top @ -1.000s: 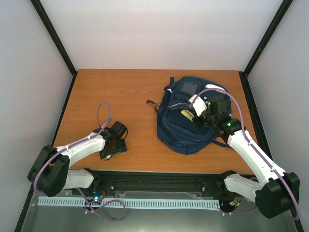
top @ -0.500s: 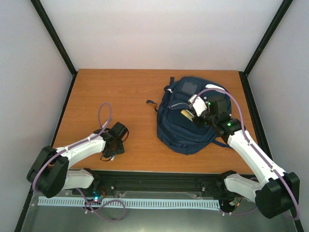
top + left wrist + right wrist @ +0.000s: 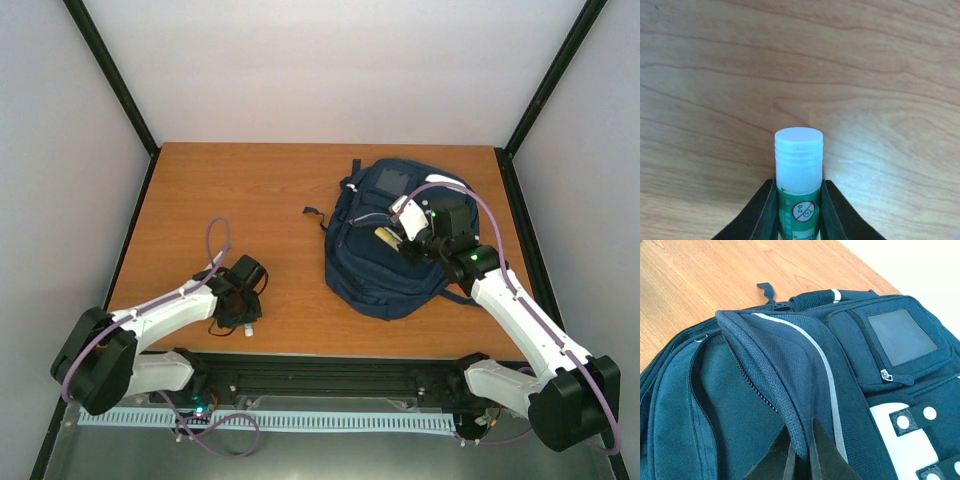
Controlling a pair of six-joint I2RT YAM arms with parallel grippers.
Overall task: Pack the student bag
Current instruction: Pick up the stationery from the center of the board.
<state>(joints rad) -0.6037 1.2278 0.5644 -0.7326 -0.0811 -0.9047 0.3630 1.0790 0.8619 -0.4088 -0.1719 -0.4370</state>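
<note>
The bag's flap (image 3: 767,362) is held clear of the bag's opening (image 3: 388,238) by my right gripper. My left gripper should keep carrying the glue stick to the bag's opening until it is inside, then let go.
The student bag (image 3: 372,262), navy with a thin white stripe, lies at the right of the table. My right gripper (image 3: 404,236) is shut on the raised zipper edge of its flap (image 3: 790,390), holding the main compartment open; the fingertips (image 3: 820,445) pinch the fabric. A glue stick (image 3: 798,165) with a white cap and green label lies on the wood at the near left. My left gripper (image 3: 798,186) is shut on it, one jaw against each side of its body. From above, the left gripper (image 3: 243,306) points down near the table's front edge.
A small tan object (image 3: 386,236) shows at the bag's opening beside the right gripper. The bag's front pocket with a clear window (image 3: 900,335) faces up. A purple cable (image 3: 212,240) loops over the left arm. Black frame posts (image 3: 110,75) bound the wooden table (image 3: 250,190).
The left gripper's jaws have closed from wide open onto the glue stick, and its head has shifted slightly right. The right arm and the bag have not moved.
</note>
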